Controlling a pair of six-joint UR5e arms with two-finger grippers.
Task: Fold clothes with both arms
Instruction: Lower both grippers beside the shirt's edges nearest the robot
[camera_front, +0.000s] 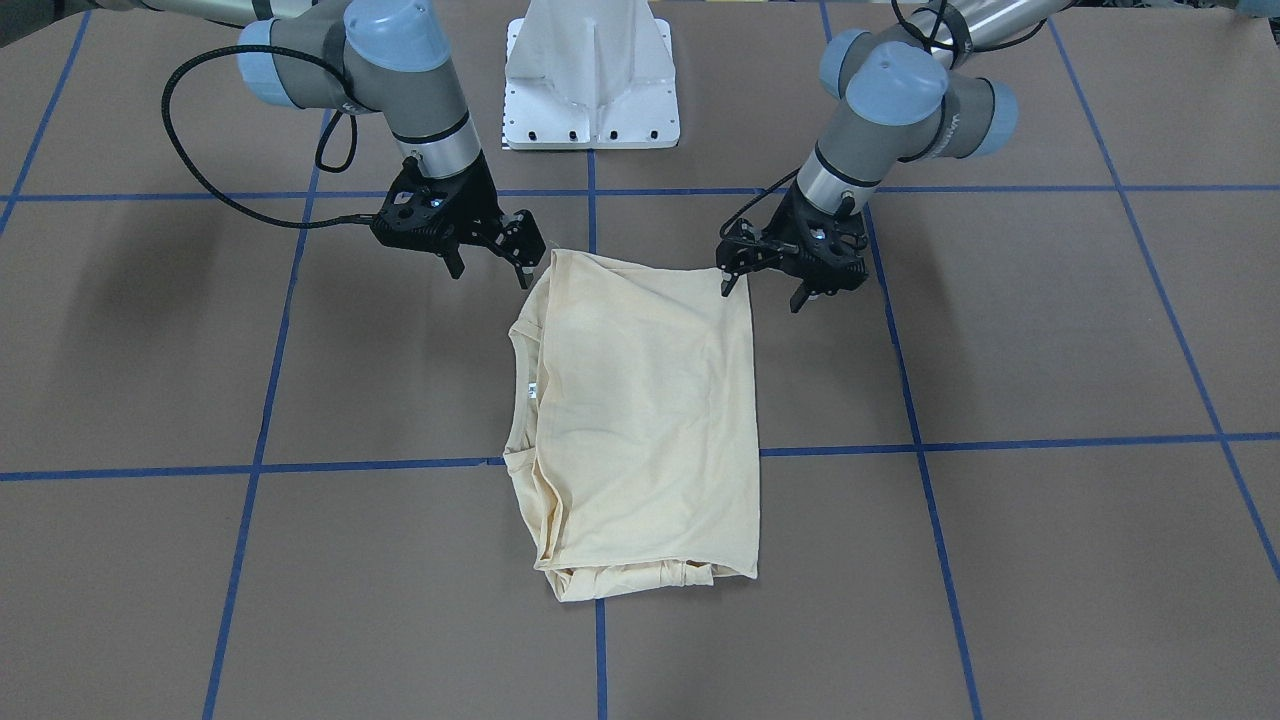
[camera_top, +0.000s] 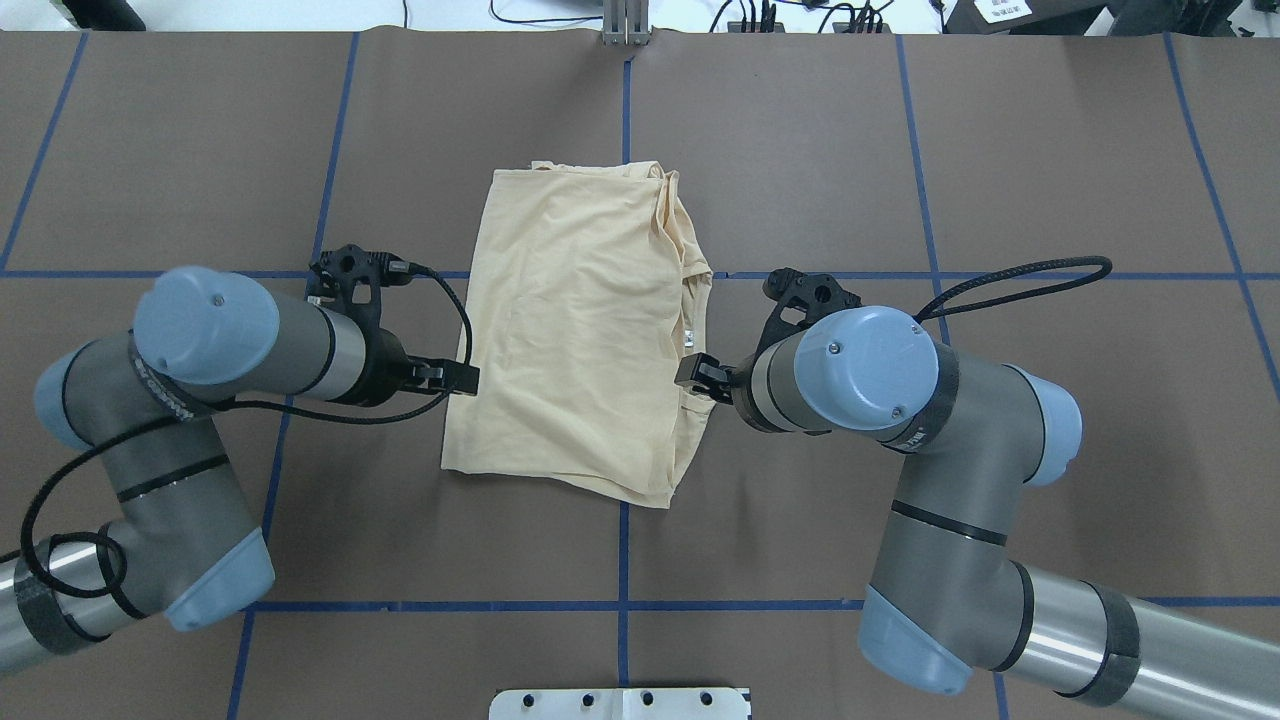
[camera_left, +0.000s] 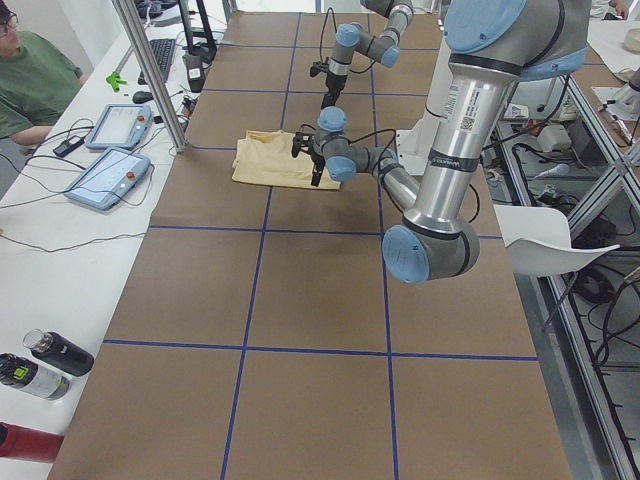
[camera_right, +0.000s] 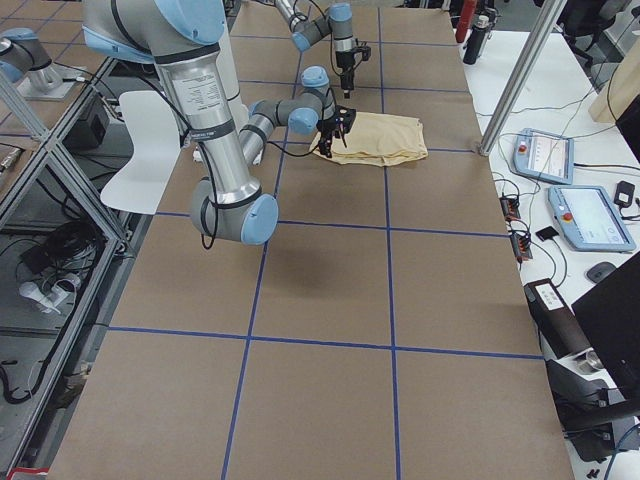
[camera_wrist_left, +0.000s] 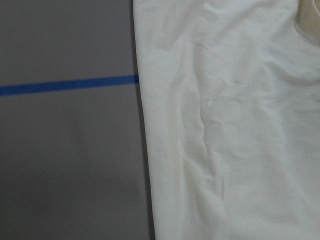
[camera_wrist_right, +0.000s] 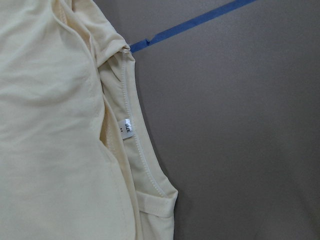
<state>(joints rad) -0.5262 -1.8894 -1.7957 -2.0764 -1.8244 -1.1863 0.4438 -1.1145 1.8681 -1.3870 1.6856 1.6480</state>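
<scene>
Stacked layers (camera_front: 546, 504) show along the collar side, so I expect the whole T-shirt (camera_front: 648, 414) to drag along as one bundle when I pull its near corners.
The clothes are one pale cream-yellow T-shirt (camera_front: 650, 420), folded into a rough rectangle and lying flat at the table's middle (camera_top: 580, 330). Its small white neck label (camera_wrist_right: 127, 129) shows at the collar edge. My left gripper (camera_front: 763, 293) is open and hovers just over the shirt's corner nearest the robot on my left side (camera_top: 455, 378). My right gripper (camera_front: 490, 272) is open too, beside the collar-side corner (camera_top: 700, 375). Neither one holds cloth. The wrist views show only shirt and table, no fingers.
Blue tape lines (camera_front: 380, 465) mark a grid on the brown table. The white pedestal base (camera_front: 592, 100) stands behind the shirt. A side bench with tablets (camera_left: 105, 175), a seated person (camera_left: 35, 85) and bottles (camera_left: 55, 352) runs along the far edge.
</scene>
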